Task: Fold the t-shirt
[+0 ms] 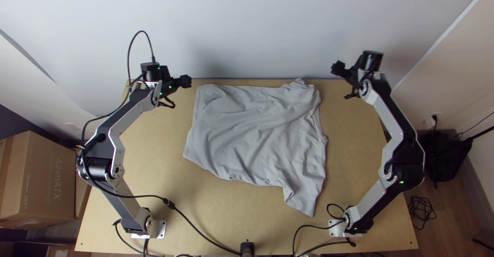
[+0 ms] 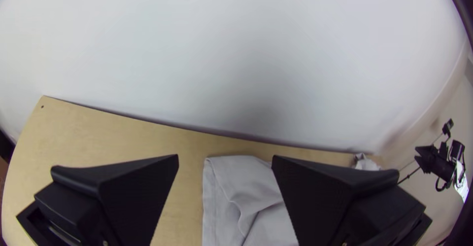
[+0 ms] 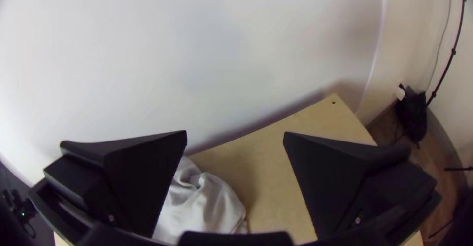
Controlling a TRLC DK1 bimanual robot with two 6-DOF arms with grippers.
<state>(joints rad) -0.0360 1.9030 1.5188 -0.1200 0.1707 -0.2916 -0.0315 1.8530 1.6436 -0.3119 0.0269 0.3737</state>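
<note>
Limp wrinkles [image 1: 261,132] cross the light grey t-shirt [image 1: 257,138]. I expect the shirt to fold over along a straight line between my grippers when I lift it.
A light grey t-shirt [image 1: 252,133] lies spread with wrinkles across the middle of the table, one part reaching toward the near edge and a bunched bit at its far right corner. My left gripper [image 1: 188,81] is raised near the shirt's far left corner. My right gripper [image 1: 334,68] is up to the right of the bunched corner, apart from the cloth. In the left wrist view, my left gripper [image 2: 225,158] stands open above the shirt's edge [image 2: 246,177]. In the right wrist view, my right gripper [image 3: 235,135] is open too, with the shirt [image 3: 202,206] lying below.
Bare wooden table [image 1: 154,180] surrounds the shirt. A white wall [image 1: 247,25] rises behind the far edge. Black cables [image 1: 198,231] run over the near left of the table. Cardboard boxes [image 1: 41,174] stand off to the left, and a black bag [image 1: 445,156] lies to the right.
</note>
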